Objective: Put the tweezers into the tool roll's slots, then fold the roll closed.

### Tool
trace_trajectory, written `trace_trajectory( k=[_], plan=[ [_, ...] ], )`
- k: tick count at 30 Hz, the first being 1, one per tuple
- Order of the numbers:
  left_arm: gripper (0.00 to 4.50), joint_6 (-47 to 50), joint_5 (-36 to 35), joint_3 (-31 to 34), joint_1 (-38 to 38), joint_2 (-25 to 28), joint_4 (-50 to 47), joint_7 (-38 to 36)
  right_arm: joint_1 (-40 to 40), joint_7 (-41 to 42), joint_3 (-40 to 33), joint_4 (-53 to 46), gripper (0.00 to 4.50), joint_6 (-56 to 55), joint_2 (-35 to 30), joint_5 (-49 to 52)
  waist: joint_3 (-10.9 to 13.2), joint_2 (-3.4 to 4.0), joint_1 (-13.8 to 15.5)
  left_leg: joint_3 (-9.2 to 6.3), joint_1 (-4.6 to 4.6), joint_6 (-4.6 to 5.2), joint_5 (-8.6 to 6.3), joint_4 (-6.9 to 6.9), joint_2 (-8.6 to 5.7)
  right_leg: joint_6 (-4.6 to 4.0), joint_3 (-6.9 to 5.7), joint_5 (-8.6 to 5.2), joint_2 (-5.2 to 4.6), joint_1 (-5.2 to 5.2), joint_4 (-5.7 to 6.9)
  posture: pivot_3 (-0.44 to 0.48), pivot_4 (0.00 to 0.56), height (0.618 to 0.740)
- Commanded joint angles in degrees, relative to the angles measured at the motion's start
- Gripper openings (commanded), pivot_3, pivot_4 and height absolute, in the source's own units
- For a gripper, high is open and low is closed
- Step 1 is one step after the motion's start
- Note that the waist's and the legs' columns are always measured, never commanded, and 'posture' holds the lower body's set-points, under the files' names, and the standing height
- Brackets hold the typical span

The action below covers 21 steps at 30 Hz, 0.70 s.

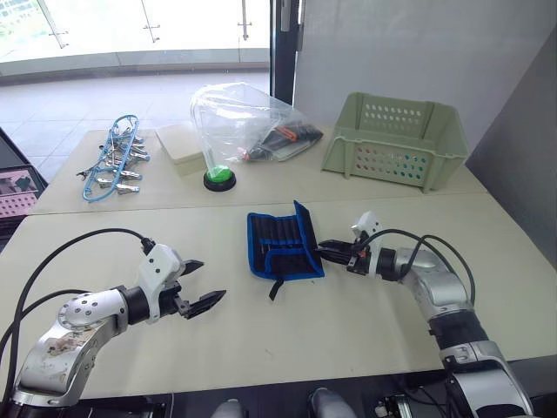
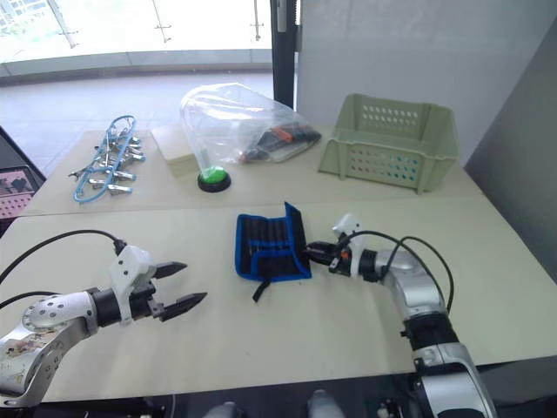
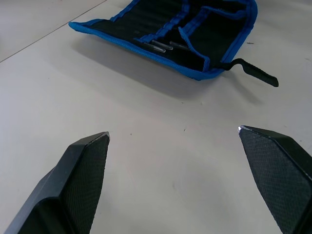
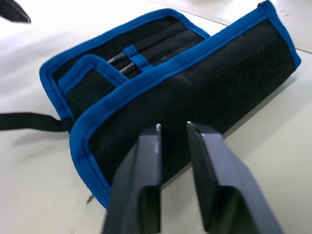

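Observation:
The tilted flap joins the slotted panel (image 1: 276,239) at a crease (image 1: 304,244), so the slotted panel will fold over at that crease when the robot lifts the panel's blue edge.
The tool roll (image 1: 278,248), black with blue edging, lies at the table's middle with its right flap (image 1: 305,228) tilted up. Several tweezers (image 3: 158,46) sit in the slots (image 4: 146,46) on its inner face. A short black strap (image 1: 277,287) trails from the near edge. My right gripper (image 1: 333,252) is at the roll's right side, fingers nearly together, tips against the flap's outer face (image 4: 214,78). Left of the roll and apart from it, my left gripper (image 1: 209,280) hovers open over bare table with nothing between its fingers (image 3: 85,165).
A pale green basket (image 1: 396,139) stands at the back right. A clear plastic bag (image 1: 248,122), a green button (image 1: 219,178) and a beige box (image 1: 181,144) sit behind the roll. Metal clips on blue cord (image 1: 113,161) lie at the back left.

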Motion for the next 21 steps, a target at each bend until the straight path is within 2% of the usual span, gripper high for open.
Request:
trace_trajectory(
  k=[1,6,10,14,17,20,21],
  plan=[
    [4.50,1.52,-2.10,0.17,-0.25,-1.46,-2.27,1.35,-0.64,0.92,1.36,1.67,0.01,-5.33,0.53,-2.74,0.00,0.00,0.02,0.00,0.00,0.00,0.00,0.00,0.00,0.00,0.00,0.00,0.00,0.00,0.00,0.000,0.150,0.740],
    [4.50,2.33,-1.32,-1.65,-0.43,-3.79,-1.32,2.88,-1.06,-0.23,3.84,5.22,0.01,-9.36,3.08,-6.26,-0.01,0.00,-0.11,-0.01,0.02,-0.01,0.01,0.01,0.00,0.00,0.01,0.00,0.00,0.01,0.03,0.000,0.150,0.740],
    [4.50,4.99,-3.38,-2.66,-3.07,-8.84,0.00,6.43,-0.07,-3.08,7.02,7.57,0.01,-10.78,5.49,-10.91,-0.08,-0.08,-0.10,0.00,0.10,-0.02,0.01,0.03,0.00,-0.02,0.02,0.01,0.01,0.04,0.14,0.000,0.150,0.740],
    [4.50,10.19,-4.47,-3.59,-6.12,-12.40,1.90,10.57,0.70,-3.97,7.82,7.37,0.01,-11.04,5.25,-12.77,-0.15,-0.15,0.01,-0.01,0.34,-0.07,0.04,0.11,-0.04,-0.02,0.05,0.01,0.00,0.21,0.39,0.000,0.150,0.740],
    [4.50,14.76,-6.34,-3.58,-7.20,-14.93,2.73,13.11,1.26,-4.69,6.84,6.83,0.01,-9.80,5.55,-12.11,-0.17,-0.15,0.03,-0.01,0.58,-0.07,0.04,0.10,-0.04,-0.02,0.07,0.01,0.01,0.43,0.40,0.000,0.150,0.740],
    [4.50,19.68,-11.51,-1.19,-8.67,-19.93,3.00,16.75,1.84,-4.91,6.45,6.23,0.01,-9.01,5.64,-11.66,-0.17,-0.16,0.15,-0.04,0.90,-0.06,0.03,0.09,-0.04,-0.01,0.05,0.01,0.00,0.82,0.32,0.000,0.150,0.740],
    [4.23,20.32,-12.11,-0.99,-9.16,-20.81,2.86,17.35,2.05,-4.92,6.38,6.06,0.00,-8.75,5.71,-11.54,-0.18,-0.18,0.16,-0.06,0.93,-0.06,0.03,0.10,-0.04,-0.01,0.03,0.00,0.00,0.89,0.28,0.000,0.150,0.740]
  ],
)
